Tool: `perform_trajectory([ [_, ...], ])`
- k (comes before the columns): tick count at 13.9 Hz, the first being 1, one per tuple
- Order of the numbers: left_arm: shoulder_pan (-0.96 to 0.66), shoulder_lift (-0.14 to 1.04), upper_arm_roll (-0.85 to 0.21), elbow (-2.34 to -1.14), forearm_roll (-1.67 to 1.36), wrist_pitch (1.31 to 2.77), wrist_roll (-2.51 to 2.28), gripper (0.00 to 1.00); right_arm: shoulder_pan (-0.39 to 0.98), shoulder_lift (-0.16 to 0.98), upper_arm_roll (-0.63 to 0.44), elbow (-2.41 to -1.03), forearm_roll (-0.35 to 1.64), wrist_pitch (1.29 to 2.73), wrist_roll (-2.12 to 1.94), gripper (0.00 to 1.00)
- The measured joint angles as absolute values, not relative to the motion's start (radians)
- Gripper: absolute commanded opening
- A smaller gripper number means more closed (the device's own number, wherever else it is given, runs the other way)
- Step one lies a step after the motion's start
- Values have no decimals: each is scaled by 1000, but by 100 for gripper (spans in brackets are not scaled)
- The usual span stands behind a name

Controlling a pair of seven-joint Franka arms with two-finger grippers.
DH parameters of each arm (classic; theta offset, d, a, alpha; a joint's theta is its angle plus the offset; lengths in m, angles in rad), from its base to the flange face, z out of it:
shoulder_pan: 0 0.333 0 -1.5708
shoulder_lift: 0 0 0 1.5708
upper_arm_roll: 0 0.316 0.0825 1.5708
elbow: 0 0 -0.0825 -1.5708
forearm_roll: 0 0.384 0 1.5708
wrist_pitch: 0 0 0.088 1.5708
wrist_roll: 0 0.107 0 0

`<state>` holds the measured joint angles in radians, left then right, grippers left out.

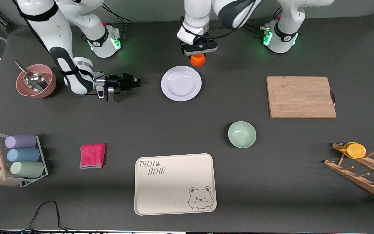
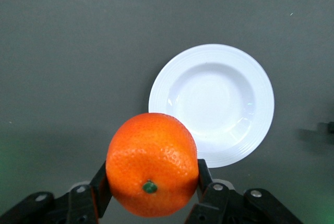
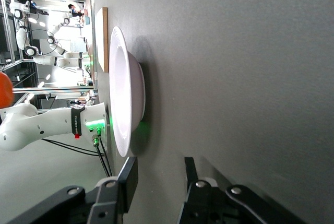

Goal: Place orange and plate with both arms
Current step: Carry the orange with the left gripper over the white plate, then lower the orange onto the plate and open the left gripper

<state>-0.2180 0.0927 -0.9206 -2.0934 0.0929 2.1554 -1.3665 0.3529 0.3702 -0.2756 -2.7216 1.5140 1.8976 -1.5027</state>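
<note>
The orange (image 1: 197, 60) is squarely between my left gripper's fingers and the white plate is flat and empty, so the gripper goes on to the plate's middle (image 1: 181, 83) before it lets go there.
The orange (image 1: 197, 59) is bright and round, held in my left gripper (image 1: 198, 55) above the table beside the plate's edge toward the robots. In the left wrist view the orange (image 2: 152, 164) fills the space between the black fingers (image 2: 204, 175), green stem end showing. The white plate (image 1: 181, 83) lies flat on the table; it also shows in the left wrist view (image 2: 211, 104). My right gripper (image 1: 134, 82) lies low and sideways, open and empty, a short way from the plate toward the right arm's end. The right wrist view shows the plate (image 3: 125, 88) edge-on ahead of the open gripper (image 3: 159, 174).
A pink bowl with a metal scoop (image 1: 36, 80), a rack of cups (image 1: 21, 155) and a pink cloth (image 1: 92, 155) are toward the right arm's end. A bear tray (image 1: 175, 184), mint bowl (image 1: 242, 134), cutting board (image 1: 300, 97) and wooden rack with a yellow cup (image 1: 355, 150) lie elsewhere.
</note>
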Motion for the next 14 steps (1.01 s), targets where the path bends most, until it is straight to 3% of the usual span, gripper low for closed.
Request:
perform_trajectory([
  [4, -383, 245, -799, -2072, 222, 2235, -1530, 0, 352, 374, -276, -2721, 1514, 1894, -1503, 43],
  [9, -544, 491, -657, -1883, 408, 2233, -1665, 0, 352, 375, -276, -2721, 1514, 1888, -1497, 41],
  [14, -582, 639, -624, -1814, 490, 2234, -1666, 0, 352, 376, -277, -2721, 1516, 1887, -1484, 41],
])
